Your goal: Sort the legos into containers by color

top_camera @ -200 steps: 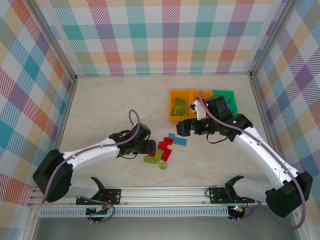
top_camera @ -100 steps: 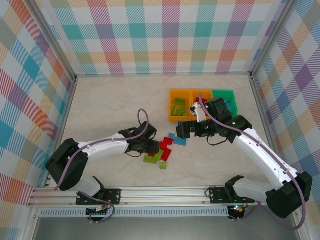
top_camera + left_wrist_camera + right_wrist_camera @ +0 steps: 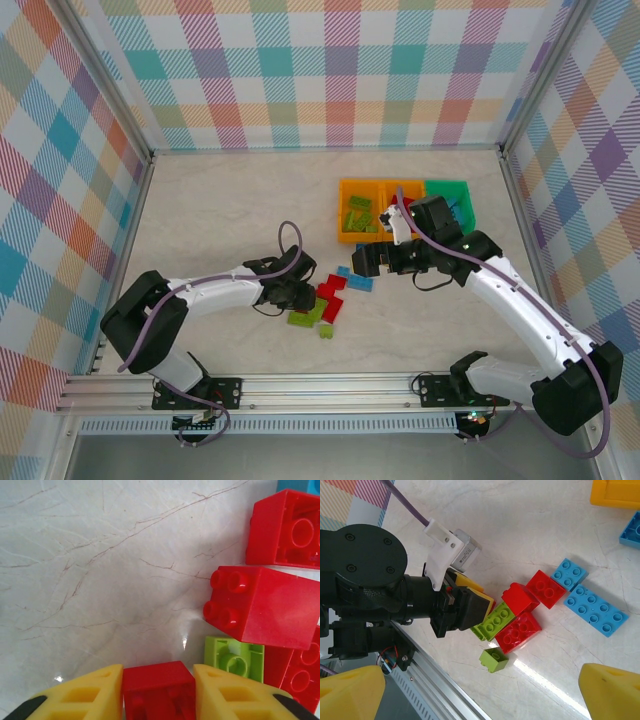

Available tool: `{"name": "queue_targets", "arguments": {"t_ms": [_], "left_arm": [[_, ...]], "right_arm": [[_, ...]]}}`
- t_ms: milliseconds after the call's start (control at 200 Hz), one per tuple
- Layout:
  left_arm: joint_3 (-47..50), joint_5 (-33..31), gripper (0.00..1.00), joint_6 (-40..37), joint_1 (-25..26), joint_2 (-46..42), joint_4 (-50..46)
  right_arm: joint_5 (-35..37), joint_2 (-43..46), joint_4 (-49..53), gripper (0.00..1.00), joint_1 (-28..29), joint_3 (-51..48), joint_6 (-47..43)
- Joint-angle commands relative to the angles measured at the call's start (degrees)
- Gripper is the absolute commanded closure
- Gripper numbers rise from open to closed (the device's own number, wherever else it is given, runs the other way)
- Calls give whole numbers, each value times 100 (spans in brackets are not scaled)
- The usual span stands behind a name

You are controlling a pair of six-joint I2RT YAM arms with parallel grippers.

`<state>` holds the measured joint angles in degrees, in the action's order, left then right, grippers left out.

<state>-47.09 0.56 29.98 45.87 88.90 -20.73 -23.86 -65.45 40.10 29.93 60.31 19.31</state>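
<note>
The orange container with red legos (image 3: 401, 202) has my right gripper hanging in front of it, so that gripper should move back before my left gripper brings the red lego (image 3: 159, 687) there.
My left gripper (image 3: 158, 692) is shut on a small red lego (image 3: 159, 682), with a yellow finger pressed against each side. It sits low at the left edge of the loose pile (image 3: 325, 300). Just ahead lie more red legos (image 3: 265, 605) and a lime one (image 3: 235, 657). My right gripper (image 3: 482, 692) hangs open above the pile with nothing between its fingers. Below it are the left gripper (image 3: 470, 605), a long lime lego (image 3: 494, 621), a small lime lego (image 3: 493, 660) and blue legos (image 3: 595, 611). The containers stand behind: an orange one (image 3: 341, 210) with lime legos in it, a second orange one (image 3: 405, 183), and a green one (image 3: 447, 183).
The metal rail (image 3: 330, 385) runs along the table's near edge, close to the small lime lego. Bare tabletop (image 3: 220, 210) lies left of the containers. Checkered walls enclose the table on three sides.
My left gripper slid right into the pile's edge and its fingers closed on the red lego. My right arm stayed almost still, open.
</note>
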Motion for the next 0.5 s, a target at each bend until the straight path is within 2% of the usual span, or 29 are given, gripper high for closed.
{"name": "queue_targets", "arguments": {"t_ms": [0, 205, 390, 495], "left_arm": [[83, -235, 65, -6, 63, -90, -197], [198, -573, 69, -2, 66, -101, -302], [47, -1141, 59, -371, 72, 93, -685], [54, -1121, 60, -399, 78, 184, -647]], "right_arm": [[-21, -2, -55, 0, -14, -30, 98], [-251, -44, -3, 0, -14, -15, 126], [-267, -49, -48, 0, -14, -88, 190], [-277, -21, -92, 0, -14, -99, 213]]}}
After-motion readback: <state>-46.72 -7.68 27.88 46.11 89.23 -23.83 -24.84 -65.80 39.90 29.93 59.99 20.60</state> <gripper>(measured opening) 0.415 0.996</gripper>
